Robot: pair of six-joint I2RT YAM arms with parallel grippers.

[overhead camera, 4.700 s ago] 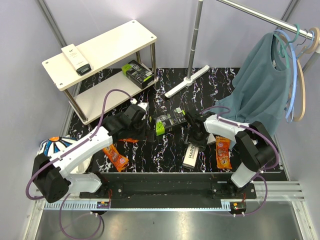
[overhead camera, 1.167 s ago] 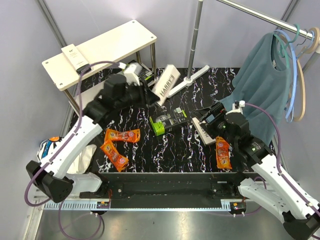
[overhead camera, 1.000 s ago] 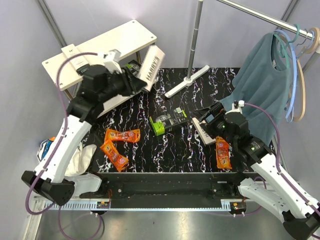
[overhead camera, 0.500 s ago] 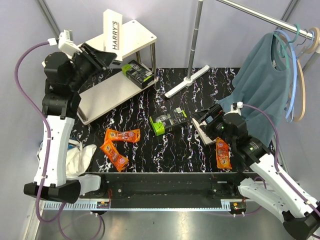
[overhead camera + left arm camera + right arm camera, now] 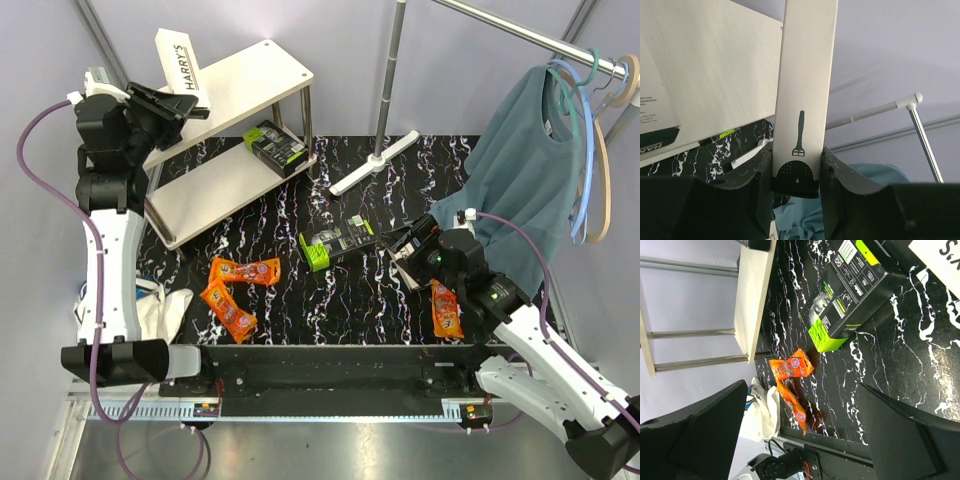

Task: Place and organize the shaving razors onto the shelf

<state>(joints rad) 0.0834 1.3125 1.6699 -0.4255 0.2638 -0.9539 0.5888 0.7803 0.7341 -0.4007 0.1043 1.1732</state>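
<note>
My left gripper should continue to lower the HARRY'S box, which it holds by its black end point(image 5: 796, 173) beside open space on the top board point(image 5: 238, 82), until the box rests there.
My left gripper point(image 5: 176, 100) is raised beside the shelf's top board point(image 5: 245, 82) and is shut on the black end of a white HARRY'S box point(image 5: 180, 63), which stands tilted above the board. In the left wrist view the box point(image 5: 805, 95) rises between the fingers point(image 5: 759, 186), and another HARRY'S box point(image 5: 655, 122) lies on the board point(image 5: 710, 70). One black-and-green pack point(image 5: 276, 146) sits on the lower board point(image 5: 215, 185); another point(image 5: 335, 245) lies on the table. My right gripper point(image 5: 408, 250) hangs open over a white HARRY'S box point(image 5: 408, 268). Orange packets point(image 5: 245, 270) point(image 5: 228, 308) point(image 5: 445, 306) lie near the front.
A white T-shaped rack foot point(image 5: 375, 162) and its pole point(image 5: 392, 70) stand behind the middle. A teal shirt point(image 5: 525, 170) hangs from the rail at the right. A white cloth point(image 5: 160, 312) lies at the table's left edge.
My left arm has swung the HARRY'S box up and leftward from mid-table to above the shelf's top board. The right gripper has risen and opened.
</note>
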